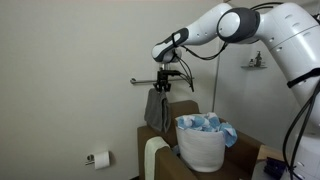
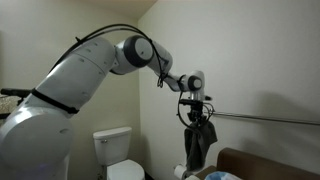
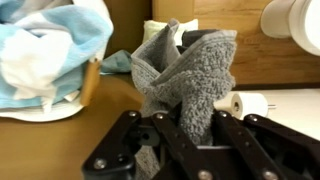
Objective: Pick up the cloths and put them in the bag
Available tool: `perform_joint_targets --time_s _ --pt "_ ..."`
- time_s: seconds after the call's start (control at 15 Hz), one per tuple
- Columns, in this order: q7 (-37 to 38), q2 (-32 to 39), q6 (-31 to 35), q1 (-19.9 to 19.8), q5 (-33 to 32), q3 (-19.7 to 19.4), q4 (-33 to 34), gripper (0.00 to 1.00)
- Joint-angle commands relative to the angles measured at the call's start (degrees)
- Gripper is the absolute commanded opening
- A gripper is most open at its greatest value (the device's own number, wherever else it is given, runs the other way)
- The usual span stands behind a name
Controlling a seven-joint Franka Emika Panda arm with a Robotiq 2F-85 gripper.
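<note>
The grey cloth (image 1: pixel 157 110) hangs bunched from the gripper's fingers and the way to the bag is clear, so the robot's gripper keeps going until it is over the bag's open top (image 1: pixel 204 124) and lets go there.
My gripper (image 1: pixel 165 85) is shut on a grey cloth (image 1: pixel 157 108) and holds it in the air, hanging down to the left of the bag. The cloth also shows in an exterior view (image 2: pixel 197 142) below the gripper (image 2: pixel 194 112). In the wrist view the grey cloth (image 3: pixel 185 75) is bunched between the gripper fingers (image 3: pixel 188 135). The white bag (image 1: pixel 200 148) stands on a brown armchair (image 1: pixel 165 142) with light blue cloths (image 1: pixel 205 124) in it. The bag with blue cloth (image 3: pixel 45 55) shows at upper left in the wrist view.
A wall towel bar (image 1: pixel 143 81) runs behind the gripper, also seen in an exterior view (image 2: pixel 270 119). A toilet (image 2: pixel 118 160) stands in the corner. A toilet paper roll sits low on the wall (image 1: pixel 99 158). A pale cloth (image 1: pixel 152 158) drapes over the armchair's arm.
</note>
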Motion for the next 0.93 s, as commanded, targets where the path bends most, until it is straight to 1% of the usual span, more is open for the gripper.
perform_joint_targets --time_s 0.0,0.13,0.33,0.47,0.6,0.67,0.73,0.8,0.87 --pt "3.9 -3.7 -3.9 -3.4 -2.0 -5.1 -0.2 0.1" --pt "4.6 -5.2 -6.0 -5.8 -3.1 -8.2 -1.4 0.1" --pt "5.4 -5.9 -10.7 -7.9 -6.8 -11.6 -4.2 0.1" --pt "2.9 -5.0 -14.8 -9.5 -8.3 -12.2 -6.7 0.1" --pt "0.9 -4.0 -17.1 -10.6 -9.3 -12.0 -10.4 0.09" --pt "0.6 -3.3 -16.4 -11.0 -9.6 -12.0 -12.4 0.09" --pt "0.2 -2.6 -14.5 -11.3 -9.5 -11.8 -13.9 0.4" --pt "0.8 -2.0 -11.4 -11.4 -9.6 -12.0 -15.5 0.4" --pt "2.3 -1.4 -8.0 -10.9 -10.2 -12.4 -16.7 0.46"
